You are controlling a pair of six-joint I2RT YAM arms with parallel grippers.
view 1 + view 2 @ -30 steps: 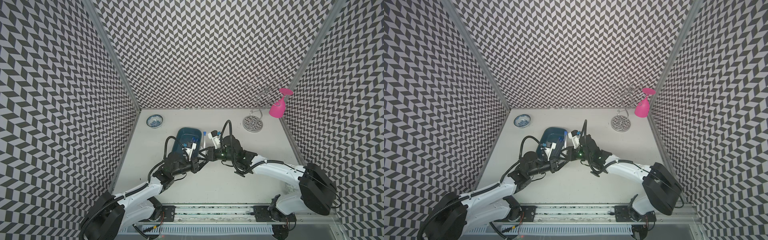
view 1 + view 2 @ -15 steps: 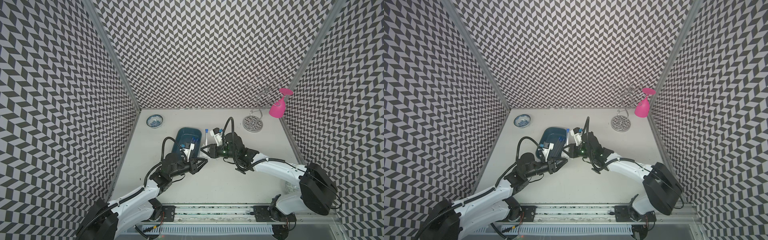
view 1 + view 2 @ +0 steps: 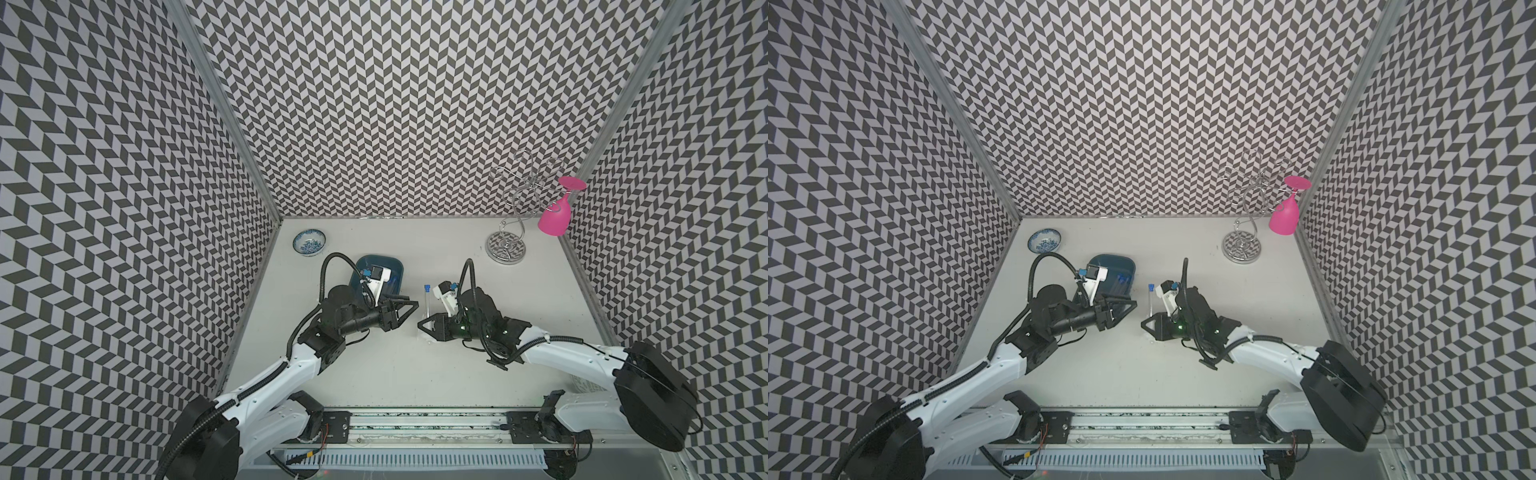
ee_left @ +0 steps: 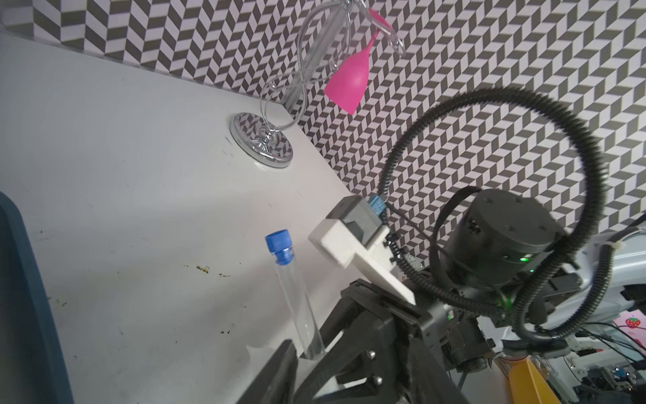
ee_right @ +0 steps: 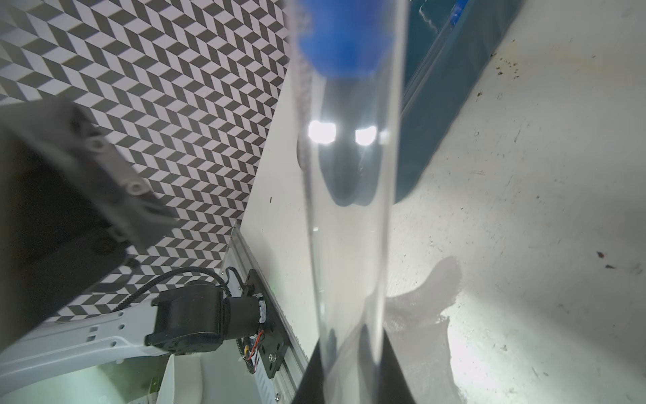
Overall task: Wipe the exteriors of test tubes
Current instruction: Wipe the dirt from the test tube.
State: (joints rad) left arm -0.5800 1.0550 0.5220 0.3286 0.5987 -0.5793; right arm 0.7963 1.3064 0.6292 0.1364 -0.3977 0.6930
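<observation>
My right gripper is covering the lower end of the test tube (image 4: 312, 345), so my left gripper should grip the tube (image 4: 294, 292) below its blue cap before my right gripper moves away.
My right gripper (image 3: 424, 326) is shut on the lower end of a clear test tube (image 3: 427, 303), which stands nearly upright with its blue cap (image 4: 278, 241) on top. In the right wrist view the tube (image 5: 349, 227) rises from between the jaws. My left gripper (image 3: 411, 303) hangs open and empty a short way left of the tube, apart from it. A white translucent wipe (image 5: 419, 314) hangs from my right gripper at the lower end of the tube. More test tubes (image 3: 1119, 282) lie in the dark blue tray (image 3: 399, 266), partly hidden by my left wrist.
A small blue-and-white bowl (image 3: 309, 242) sits at the back left. At the back right a wire glass stand (image 3: 506, 249) carries an upside-down pink glass (image 3: 555, 218). Patterned walls close in three sides, and a rail runs along the front.
My left gripper has opened and risen a little, while my right gripper has drawn the tube away to the right. The wipe has moved along with my right gripper. The right gripper keeps its hold on the tube.
</observation>
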